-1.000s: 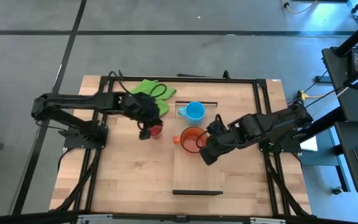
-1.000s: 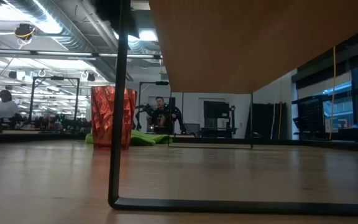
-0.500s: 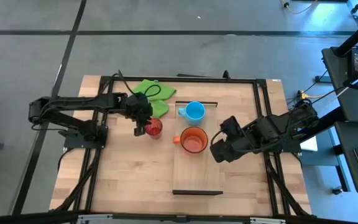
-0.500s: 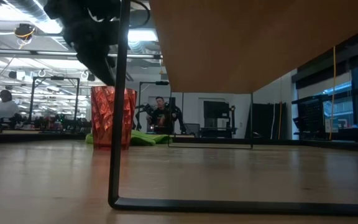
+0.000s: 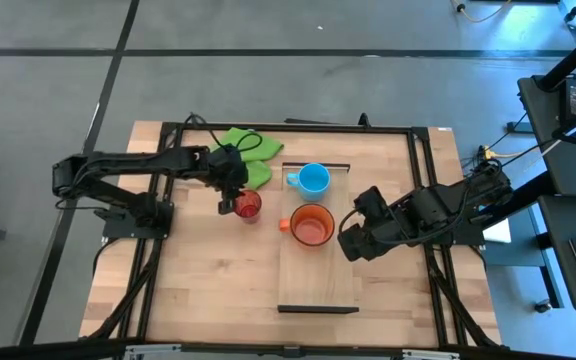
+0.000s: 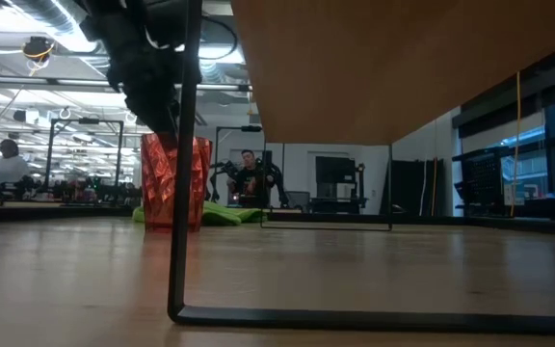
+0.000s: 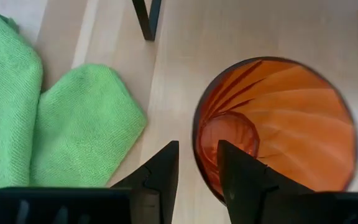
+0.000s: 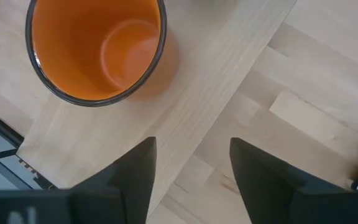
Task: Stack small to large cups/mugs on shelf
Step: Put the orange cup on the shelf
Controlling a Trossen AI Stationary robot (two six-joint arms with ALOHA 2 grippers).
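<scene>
My left gripper will have the red cup (image 5: 249,207) hanging tilted when I lift it, because the gripper straddles only one side of the flared rim (image 7: 205,174).
The translucent red ribbed cup (image 5: 249,205) stands upright on the tabletop, left of the shelf (image 5: 318,275), and also shows in the low view (image 6: 160,183). My left gripper (image 5: 230,203) hangs over the cup's left rim. It is open with a narrow gap, one finger (image 7: 238,177) over the cup's (image 7: 278,124) inside and the other outside. The orange mug (image 5: 311,226) and the light-blue mug (image 5: 314,179) stand on the shelf. My right gripper (image 5: 347,244) is open, just right of the orange mug (image 8: 95,50), touching nothing. My left gripper comes from above, pointing down, with its fingers on either side of the red cup's left rim (image 7: 196,134). A gap shows between the fingers, and I cannot tell whether either one touches the wall. The cup stands on the table.
A green cloth (image 5: 243,155) lies at the far edge behind the red cup and shows beside it in the left wrist view (image 7: 55,124). The shelf's dark end bar (image 6: 186,193) stands near the low camera. Bare shelf board lies nearer than the orange mug.
My left gripper has come down onto the red cup's rim from above, shifting slightly toward the far edge. My right gripper has drawn back from the orange mug toward the table's right edge, then stayed still. The mugs and the cup have kept their places.
</scene>
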